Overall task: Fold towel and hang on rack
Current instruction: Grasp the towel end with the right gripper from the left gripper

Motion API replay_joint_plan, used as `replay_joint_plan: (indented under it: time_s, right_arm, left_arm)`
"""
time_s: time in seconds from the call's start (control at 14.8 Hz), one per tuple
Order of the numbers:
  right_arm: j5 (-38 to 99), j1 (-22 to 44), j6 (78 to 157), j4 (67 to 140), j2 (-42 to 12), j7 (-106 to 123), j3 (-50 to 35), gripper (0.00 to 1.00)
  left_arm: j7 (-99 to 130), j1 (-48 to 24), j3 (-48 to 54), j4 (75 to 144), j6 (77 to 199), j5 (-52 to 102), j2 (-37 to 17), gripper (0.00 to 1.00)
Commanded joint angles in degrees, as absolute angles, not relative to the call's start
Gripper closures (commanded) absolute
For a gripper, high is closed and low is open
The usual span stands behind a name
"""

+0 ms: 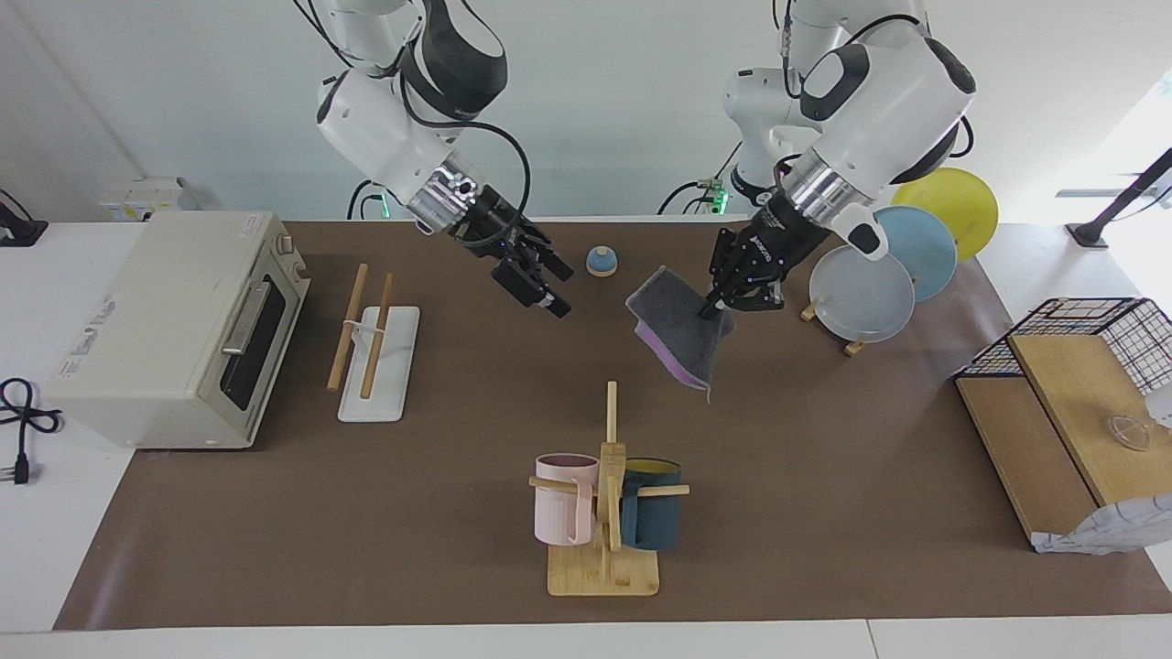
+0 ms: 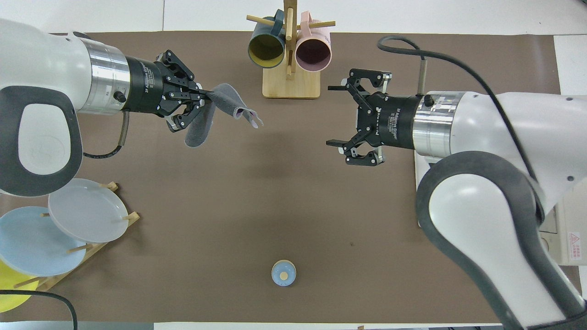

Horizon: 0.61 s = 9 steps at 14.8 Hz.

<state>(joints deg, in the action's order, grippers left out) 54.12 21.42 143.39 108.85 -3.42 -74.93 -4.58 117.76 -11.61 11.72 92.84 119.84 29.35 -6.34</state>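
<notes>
I expect the towel (image 2: pixel 226 99) to drape over the rack and stay hung when I lower it there, because it hangs down in limp folds (image 2: pixel 200 129) from my left gripper.
My left gripper (image 1: pixel 710 311) is shut on one edge of the towel (image 1: pixel 678 337), which hangs in the air over the middle of the mat, dark grey face out with a purple rim showing. In the overhead view the left gripper (image 2: pixel 206 95) holds the towel (image 2: pixel 198 128) beside the mug stand. My right gripper (image 1: pixel 560 291) is open and empty in the air over the mat's middle, facing the towel with a gap between them; it also shows in the overhead view (image 2: pixel 330 115). The rack (image 1: pixel 375 352) stands bare next to the oven; in the overhead view my right arm hides it.
A wooden mug stand (image 1: pixel 604 540) with a pink and a dark teal mug stands farther from the robots than the towel. A plate stand (image 1: pixel 865 284) is at the left arm's end, a toaster oven (image 1: pixel 174 325) at the right arm's end. A small blue bell (image 1: pixel 602 262) sits near the robots.
</notes>
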Motion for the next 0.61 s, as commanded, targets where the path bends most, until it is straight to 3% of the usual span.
replay_joint_plan:
  time_s: [0.0,0.54]
  right_arm:
    - [55.46,24.07,147.47,107.06,-5.35,-74.71,-4.39,0.00]
    - [55.11,25.22,147.92,104.16,-7.55,-72.69,-4.39,0.00]
  left_arm:
    - [123.38,-12.92,11.42,94.39,122.52,30.85,-5.27,1.00]
    - [124.01,-13.97,11.25,97.03,124.54,30.85,-3.96,1.00]
